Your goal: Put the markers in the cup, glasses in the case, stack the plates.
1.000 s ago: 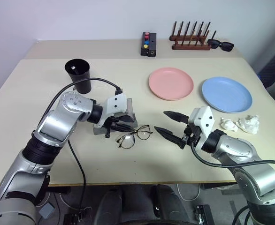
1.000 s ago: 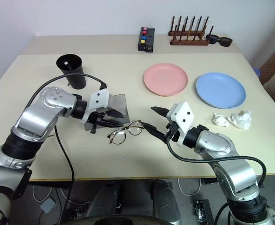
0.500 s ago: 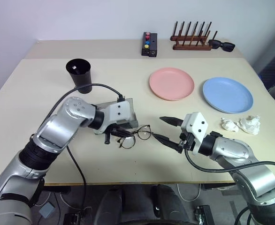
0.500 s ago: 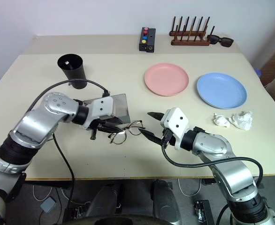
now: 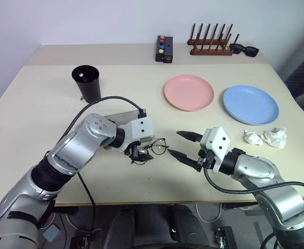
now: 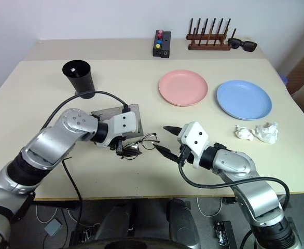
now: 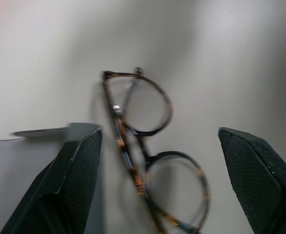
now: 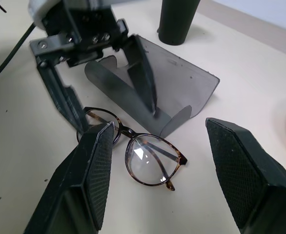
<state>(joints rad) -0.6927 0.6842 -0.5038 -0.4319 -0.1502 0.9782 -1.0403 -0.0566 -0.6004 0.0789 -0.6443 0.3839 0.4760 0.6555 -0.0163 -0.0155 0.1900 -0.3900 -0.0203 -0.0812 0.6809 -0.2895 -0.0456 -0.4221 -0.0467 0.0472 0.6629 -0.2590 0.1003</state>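
The open fingers of my left gripper are on either side of the glasses' middle, so my left gripper should close on the bridge next, before it lifts the glasses into the case.
The tortoiseshell-framed glasses lie folded on the table, just in front of the open grey case. My left gripper points down over their middle, open, one finger on each side of the frame. My right gripper hovers open just right of the glasses, which lie ahead of its fingers. The black cup stands at the back left. The pink plate and the blue plate lie side by side at the right. The markers are out of view.
Along the far edge stand a small black box with coloured buttons, a wooden rack of dark pegs and black sunglasses. Crumpled white tissue lies near the blue plate.
My left gripper swung from the case down and right onto the glasses, and its fingers spread open. The right gripper stayed open and about still.
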